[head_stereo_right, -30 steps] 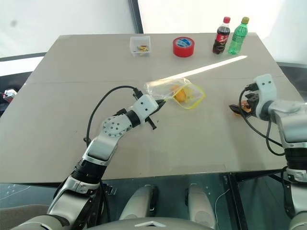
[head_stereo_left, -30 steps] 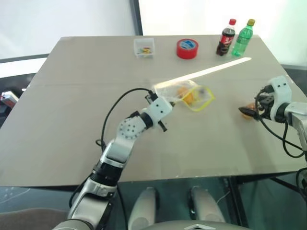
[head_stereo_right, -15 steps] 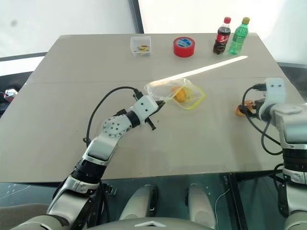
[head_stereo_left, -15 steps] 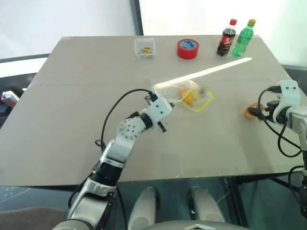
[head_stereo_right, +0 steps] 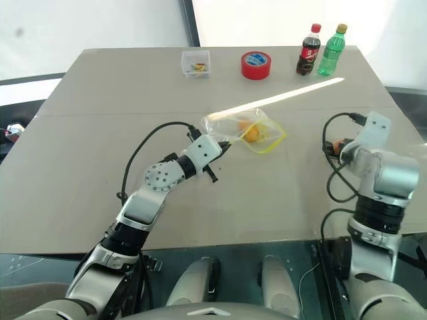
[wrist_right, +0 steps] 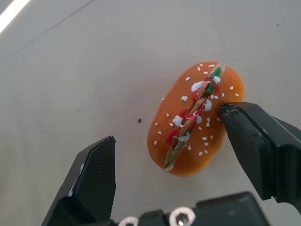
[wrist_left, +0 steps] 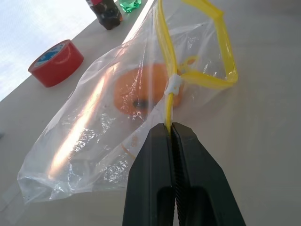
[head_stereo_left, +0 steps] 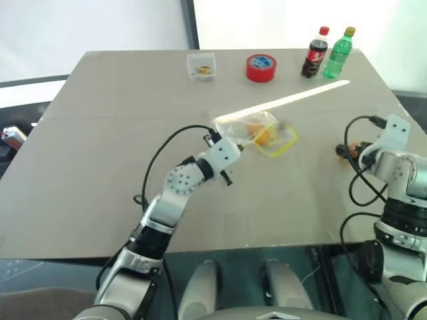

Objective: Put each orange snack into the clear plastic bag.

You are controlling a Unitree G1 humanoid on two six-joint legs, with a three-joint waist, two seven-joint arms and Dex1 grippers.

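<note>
I expect the speckled orange snack will slip through the bag's opening when I push it in, since the bag's yellow strip spreads into an open loop.
The clear plastic bag lies mid-table, and my left gripper is shut on its yellow strip. One orange snack sits inside the bag. The other orange snack, an oval with white speckles and a red and green stripe, lies on the bare table at the right. My right gripper hangs open over it, one finger on each side, the right fingertip close against its end. In the head views this snack peeks out just left of the right hand.
Along the far edge stand a small clear box, a red tape roll, a cola bottle and a green bottle. The table's right edge runs close to my right hand. A bright sun strip crosses the table.
My right wrist has rolled and tipped downward, so the open gripper now straddles the snack on the table. The left gripper and the bag have stayed still.
</note>
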